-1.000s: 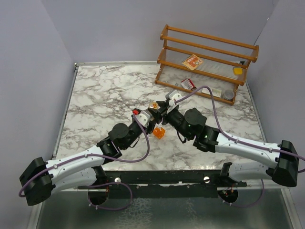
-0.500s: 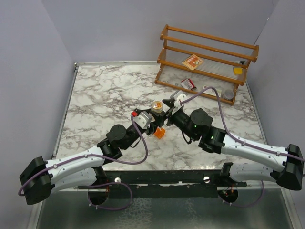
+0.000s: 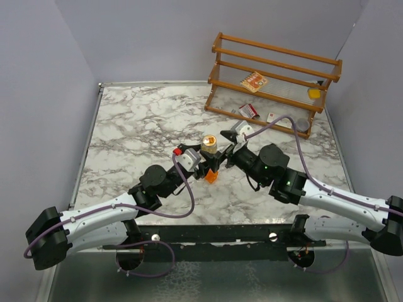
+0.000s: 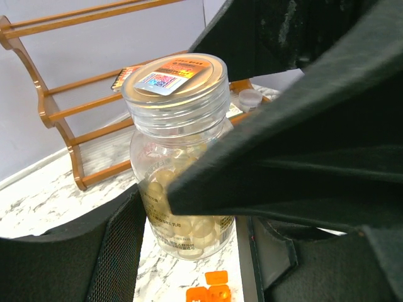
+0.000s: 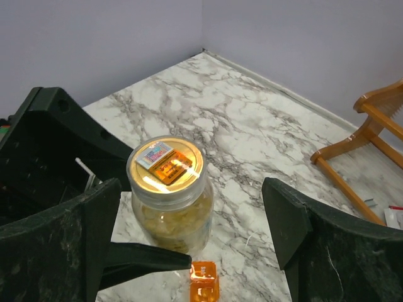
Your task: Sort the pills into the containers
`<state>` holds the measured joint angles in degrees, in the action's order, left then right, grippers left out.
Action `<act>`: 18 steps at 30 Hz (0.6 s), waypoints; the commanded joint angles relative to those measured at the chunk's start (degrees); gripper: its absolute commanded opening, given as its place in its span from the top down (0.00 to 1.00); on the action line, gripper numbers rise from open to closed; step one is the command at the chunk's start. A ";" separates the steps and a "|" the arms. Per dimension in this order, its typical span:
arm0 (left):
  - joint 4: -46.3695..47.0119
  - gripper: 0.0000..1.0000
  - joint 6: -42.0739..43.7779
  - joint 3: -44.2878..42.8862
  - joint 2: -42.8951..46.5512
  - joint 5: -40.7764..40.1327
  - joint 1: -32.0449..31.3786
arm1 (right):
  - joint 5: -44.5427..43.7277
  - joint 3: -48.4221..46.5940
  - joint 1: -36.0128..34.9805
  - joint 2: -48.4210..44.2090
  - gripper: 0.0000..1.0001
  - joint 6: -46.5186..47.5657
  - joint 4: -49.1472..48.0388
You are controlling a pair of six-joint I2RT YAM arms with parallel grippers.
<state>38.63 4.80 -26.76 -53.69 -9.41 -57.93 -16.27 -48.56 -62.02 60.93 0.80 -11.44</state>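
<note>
The gold lid (image 3: 210, 140) is clear above my left gripper's fingers. My left gripper should go on holding the jar upright until my right gripper closes around the lid (image 5: 167, 167).
A clear jar (image 3: 208, 145) with a gold lid, full of tan-yellow round pills (image 4: 189, 226), stands upright between the fingers of my left gripper (image 3: 205, 156), which is shut on its lower body (image 4: 182, 189). My right gripper (image 3: 225, 150) is open wide, one finger on each side of the jar (image 5: 169, 201) without touching it. In the right wrist view, the right gripper (image 5: 189, 185) frames the jar. A tiny orange square box (image 3: 211, 175) lies on the marble just in front of the jar (image 5: 204, 280), also low in the left wrist view (image 4: 211, 290).
A wooden rack (image 3: 277, 75) stands at the back right, holding red-and-white packets (image 3: 253, 82) and a yellow item (image 3: 313, 93). A grey round tin (image 3: 301, 125) and more packets (image 3: 247, 111) lie at its foot. Purple walls close in the marble table (image 3: 138, 126).
My right gripper's jaws have opened wide and come off the jar. My right arm has drawn back to the right, while the left has barely moved. The jar stays in the left gripper.
</note>
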 commanded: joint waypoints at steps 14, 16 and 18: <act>3.18 1.00 -2.92 0.28 4.67 11.77 -0.43 | 14.36 0.07 -0.72 -18.90 0.03 -0.84 13.91; 3.06 1.00 -2.27 1.30 5.41 18.88 -0.43 | 15.16 0.46 -0.66 -19.89 0.02 -0.86 13.18; 2.71 1.00 -1.95 1.91 6.14 26.90 -0.43 | 16.14 0.80 -0.71 -20.69 0.02 -1.31 12.65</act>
<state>40.18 2.87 -26.33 -49.89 -0.03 -58.19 -3.11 -48.56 -62.30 41.85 0.23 0.14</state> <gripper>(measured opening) 0.534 0.974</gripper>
